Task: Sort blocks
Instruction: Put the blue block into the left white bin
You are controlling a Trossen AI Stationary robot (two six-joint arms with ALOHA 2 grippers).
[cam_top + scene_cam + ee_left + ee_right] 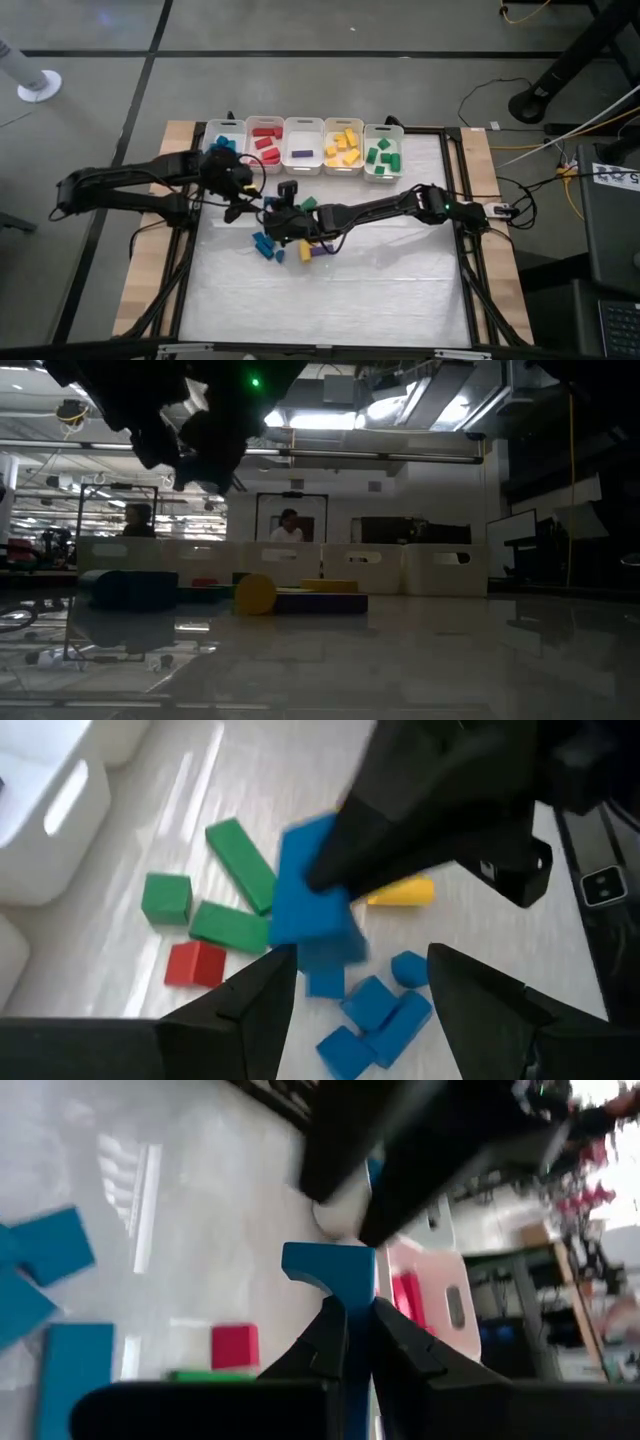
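Observation:
My left gripper should take the block's loose end (316,932). My right gripper is holding the blue arch block, but the blue bin (226,133) stands on my left gripper's side.
My right gripper (358,1320) is shut on a blue block (332,1268) with an arch notch, above the loose pile at the table's middle. The left wrist view shows that block (310,890) under the right gripper's dark fingers (440,810). My left gripper (362,960) is open, just left of the right one (272,210), with nothing between its fingers. On the table below lie green blocks (238,860), a red one (195,963), a yellow one (400,893) and several blue ones (375,1015). My right gripper pinches the blue arch block between its two fingers, one in the arch notch and the other on the back opposite it. One end (300,1265) sticks out past the fingertips. The block is lifted clear of the table, above the other blocks.
Five white bins stand in a row along the table's far edge, holding blue (222,143), red (265,145), purple (302,152), yellow (343,148) and green (383,155) blocks. Free table lies near and right of the pile. People show in the room behind (288,525).

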